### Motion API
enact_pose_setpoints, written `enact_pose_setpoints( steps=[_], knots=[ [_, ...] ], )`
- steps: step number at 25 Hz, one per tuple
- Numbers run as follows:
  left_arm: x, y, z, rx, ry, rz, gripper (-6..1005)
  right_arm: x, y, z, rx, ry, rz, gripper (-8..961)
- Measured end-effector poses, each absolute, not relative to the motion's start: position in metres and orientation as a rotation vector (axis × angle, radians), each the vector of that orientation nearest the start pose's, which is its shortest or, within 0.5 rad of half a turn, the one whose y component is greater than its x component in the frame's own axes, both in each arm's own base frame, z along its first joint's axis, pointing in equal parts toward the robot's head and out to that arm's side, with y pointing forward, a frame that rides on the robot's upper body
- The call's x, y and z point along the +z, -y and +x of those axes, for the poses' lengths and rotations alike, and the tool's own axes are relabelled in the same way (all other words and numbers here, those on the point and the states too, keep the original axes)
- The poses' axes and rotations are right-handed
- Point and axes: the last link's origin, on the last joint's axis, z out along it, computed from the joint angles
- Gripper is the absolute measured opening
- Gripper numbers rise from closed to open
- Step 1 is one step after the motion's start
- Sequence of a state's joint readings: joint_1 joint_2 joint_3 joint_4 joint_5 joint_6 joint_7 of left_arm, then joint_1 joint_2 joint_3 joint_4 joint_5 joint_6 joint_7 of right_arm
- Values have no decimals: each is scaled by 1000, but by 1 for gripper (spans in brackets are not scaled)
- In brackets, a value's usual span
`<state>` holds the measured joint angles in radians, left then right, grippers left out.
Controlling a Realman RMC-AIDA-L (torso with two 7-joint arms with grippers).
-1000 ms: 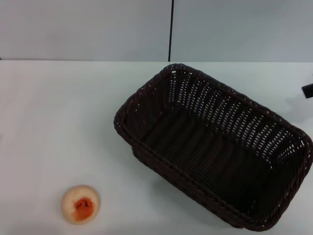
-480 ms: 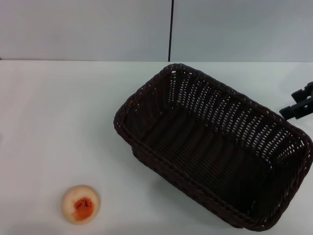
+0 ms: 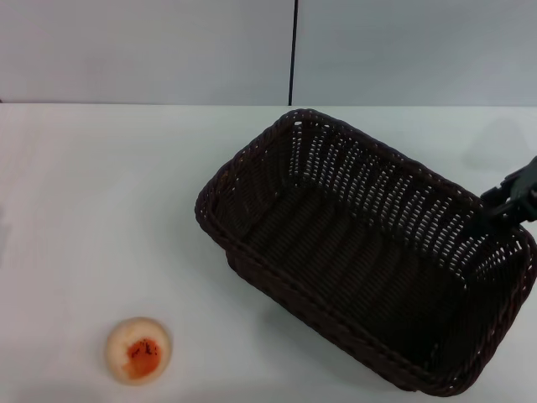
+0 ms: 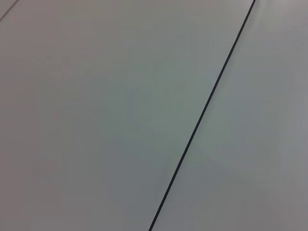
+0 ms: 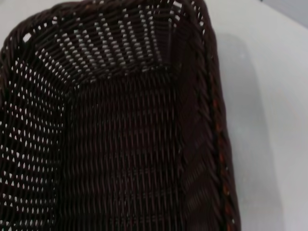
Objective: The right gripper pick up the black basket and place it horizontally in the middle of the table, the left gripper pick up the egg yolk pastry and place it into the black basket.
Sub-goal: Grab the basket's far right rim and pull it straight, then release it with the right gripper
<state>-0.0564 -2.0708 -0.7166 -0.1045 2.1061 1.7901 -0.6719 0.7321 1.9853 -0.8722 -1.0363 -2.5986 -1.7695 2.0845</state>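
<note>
The black basket should dip at its near side (image 3: pixel 312 312) when the robot lifts it, because the right gripper sits only at the far corner of the basket's rim (image 3: pixel 502 215).
The black basket (image 3: pixel 369 252) is a large dark woven basket lying at a slant on the right half of the white table (image 3: pixel 101 210); it is empty. It fills the right wrist view (image 5: pixel 120 134). My right gripper (image 3: pixel 512 200) comes in from the right edge and sits just above the basket's far right rim. The egg yolk pastry (image 3: pixel 138 350), a cream ball with an orange-red patch, lies on the table near the front left, far from the basket. My left gripper is out of view.
A pale wall with a dark vertical seam (image 3: pixel 294 50) rises behind the table. The left wrist view shows only pale panels with a dark seam (image 4: pixel 202 110).
My right gripper has come in from the right edge and moved left and down, reaching the basket's far right rim. The basket and the pastry have not moved.
</note>
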Motion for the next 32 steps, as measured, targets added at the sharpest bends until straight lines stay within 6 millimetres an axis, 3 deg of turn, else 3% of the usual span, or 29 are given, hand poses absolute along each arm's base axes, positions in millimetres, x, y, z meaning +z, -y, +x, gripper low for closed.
enact_pose_setpoints(
  steps=[6,20,23,26,27,28,32],
  knots=[
    [47,-173,-370,-1215,658,-1193,816,49,-367,235,-441,-958,-2819,689],
    [47,-175,-369,-1229,662,-1194,815,42,-363,237,-443,-954,-2832,235],
    [46,-175,-369,-1229,662,-1195,815,43,-362,239,-421,-957,-2831,203],
    [46,-175,-369,-1229,662,-1195,815,47,-362,237,-315,-947,-2835,180],
    [46,-175,-369,-1229,662,-1194,815,52,-362,232,-181,-934,-2845,179],
    [46,-175,-369,-1229,662,-1194,815,52,-362,232,-181,-934,-2845,177],
    [46,-174,-370,-1227,664,-1193,816,61,-361,223,87,-899,-2870,173]
  ],
)
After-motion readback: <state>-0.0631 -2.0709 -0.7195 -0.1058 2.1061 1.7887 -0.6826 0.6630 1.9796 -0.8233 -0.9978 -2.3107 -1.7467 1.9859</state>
